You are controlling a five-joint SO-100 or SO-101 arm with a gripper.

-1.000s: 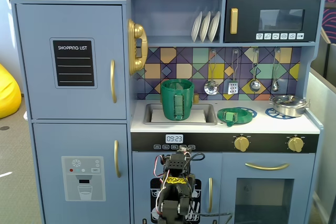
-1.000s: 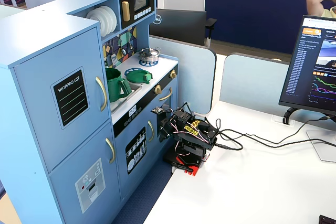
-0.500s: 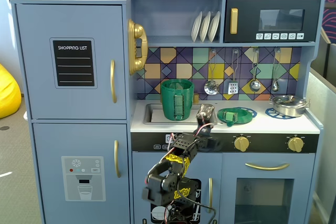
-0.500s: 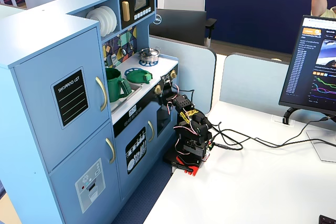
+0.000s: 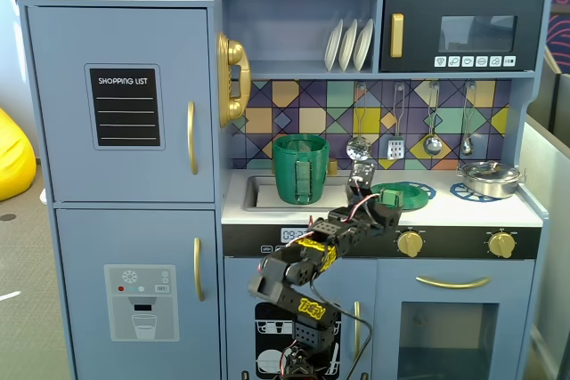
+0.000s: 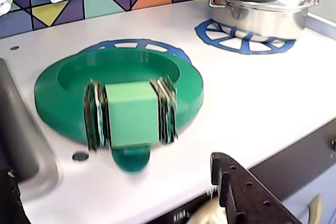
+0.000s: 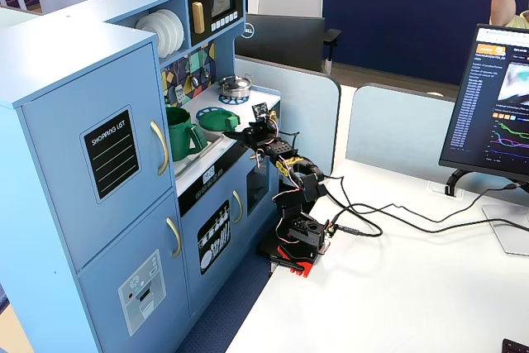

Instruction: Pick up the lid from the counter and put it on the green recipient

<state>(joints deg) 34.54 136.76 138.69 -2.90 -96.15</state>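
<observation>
My gripper will lower the lid (image 5: 411,196), and the lid will settle snugly at the recipient's rim, because the recipient's round opening (image 5: 301,143) looks about as wide as the lid.
The lid (image 6: 58,93) is a flat round green disc with a raised strap handle (image 6: 132,113). It lies on the white counter (image 6: 252,103) over a blue burner ring, and also shows in both fixed views (image 5: 401,193) (image 7: 216,119). My gripper (image 6: 113,170) is open, with one dark finger (image 6: 241,192) at the lower right and the other at the lower left edge. It sits low in front of the lid's handle, not touching it (image 5: 383,206) (image 7: 237,127). The green recipient (image 5: 300,169) stands upright in the sink, left of the lid (image 7: 182,131).
A shiny steel pot (image 6: 262,6) with its lid stands on a second blue burner ring (image 6: 247,43) at the counter's right (image 5: 488,178). The sink's rim (image 6: 21,145) is left of the lid. Utensils hang on the tiled back wall (image 5: 432,122). Gold knobs (image 5: 410,243) sit below the counter's front edge.
</observation>
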